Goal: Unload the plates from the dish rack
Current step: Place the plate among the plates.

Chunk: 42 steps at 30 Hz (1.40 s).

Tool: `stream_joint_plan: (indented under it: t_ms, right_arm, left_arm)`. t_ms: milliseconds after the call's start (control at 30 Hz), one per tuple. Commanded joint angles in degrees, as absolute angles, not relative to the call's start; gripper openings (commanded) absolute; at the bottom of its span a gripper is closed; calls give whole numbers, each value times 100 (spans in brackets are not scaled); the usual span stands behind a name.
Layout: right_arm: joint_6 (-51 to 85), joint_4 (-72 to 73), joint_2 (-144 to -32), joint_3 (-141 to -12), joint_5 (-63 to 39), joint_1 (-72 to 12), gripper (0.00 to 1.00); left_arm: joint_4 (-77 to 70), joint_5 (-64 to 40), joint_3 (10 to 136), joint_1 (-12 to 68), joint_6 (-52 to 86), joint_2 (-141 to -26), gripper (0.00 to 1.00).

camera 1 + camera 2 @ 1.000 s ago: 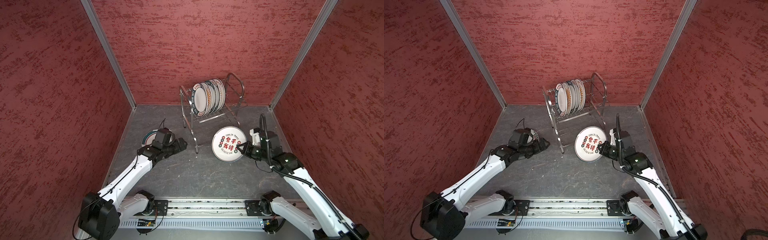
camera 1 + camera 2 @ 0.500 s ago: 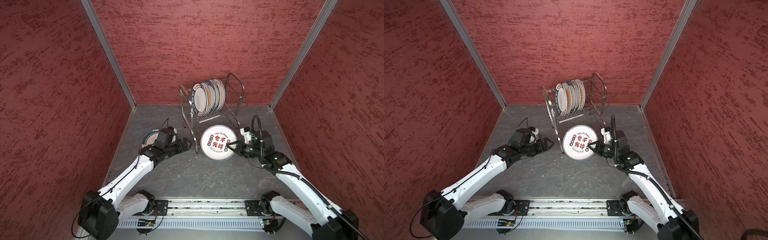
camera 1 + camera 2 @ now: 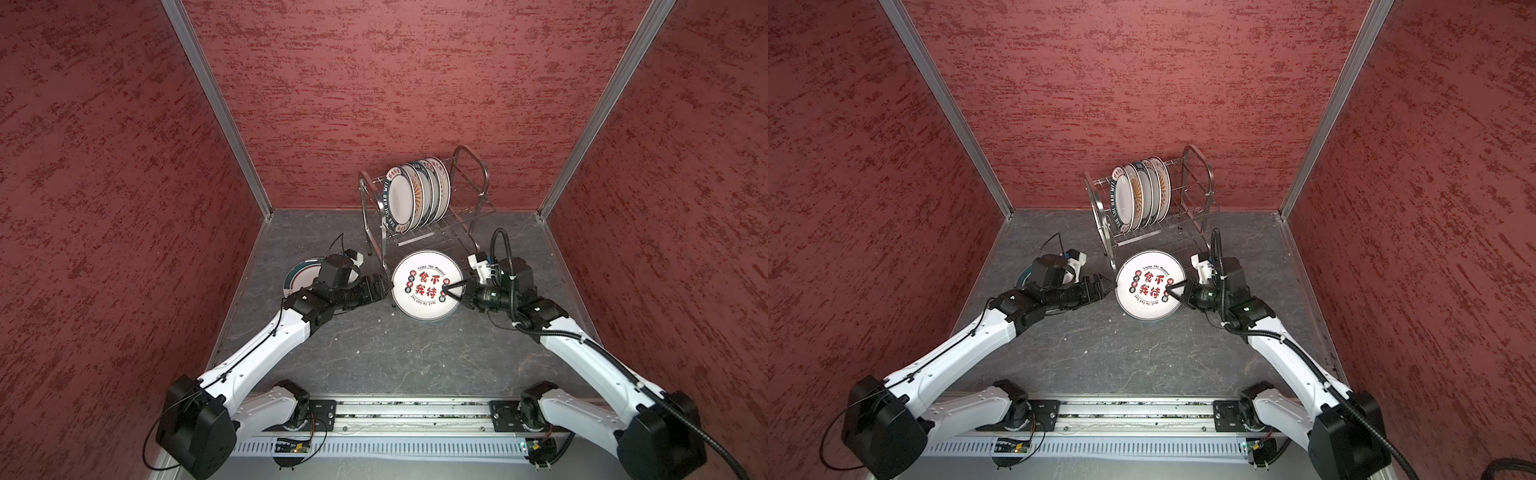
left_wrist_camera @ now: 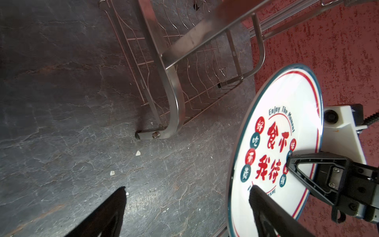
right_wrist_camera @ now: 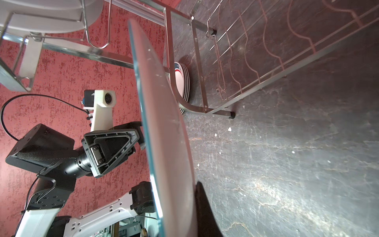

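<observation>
The stack of plates [image 3: 300,276] is far across from the robot's right gripper, so next the left gripper closes on the white plate's free rim [image 3: 396,283] before the right gripper opens.
A white plate [image 3: 419,286] [image 3: 1144,286] with red-black Chinese characters hangs above the table in front of the dish rack [image 3: 469,156] [image 3: 1196,151]. My right gripper [image 3: 445,289] [image 3: 1168,289] is shut on its right rim, and the right wrist view shows the plate [image 5: 164,123] edge-on. My left gripper [image 3: 388,286] [image 3: 1111,286] [image 4: 188,187] is open. Its jaws straddle the plate's [image 4: 272,143] left rim, with one finger across the printed face. Several plates [image 3: 401,199] [image 3: 1125,199] stand upright in the rack's upper tier.
A stack of plates [image 3: 299,276] [image 5: 183,80] lies flat on the table at the left, partly under my left wrist. The rack's front leg [image 4: 174,98] stands close to the held plate. Red walls enclose the table on three sides.
My right arm has carried the plate leftward, along the front of the rack. The left gripper has moved right to the plate's rim and its jaws have narrowed slightly.
</observation>
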<state>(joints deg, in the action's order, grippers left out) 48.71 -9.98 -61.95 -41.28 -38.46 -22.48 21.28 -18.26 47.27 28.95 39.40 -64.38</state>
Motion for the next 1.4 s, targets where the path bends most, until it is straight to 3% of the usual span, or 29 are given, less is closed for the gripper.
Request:
stream_joint_plan:
  t_ms: [0,400,833,1200,1367]
  right_arm:
    - [4952,-325,-6302,-4191,-4193,-2393,6]
    - [5276,473,-6731,-4192,-4441,-2608,7]
    - [5401,780,-6995,-4135,-4434,-2785,12]
    - [5427,892,-7066,-4192,-4402,-2869,35]
    - [5458,820,-6955,-4184,-4316,-2874,54]
  left_arm:
    - [1819,-2059,4668,2917,3981,-6400,91]
    - [1287,-2616,4510,2861,4064,-6365,75]
    - [915,-3108,4270,2755,4118,-6267,35]
    - [961,-3267,4028,2532,4210,-6214,7]
    - [1080,-3261,3999,2416,4260,-6141,0]
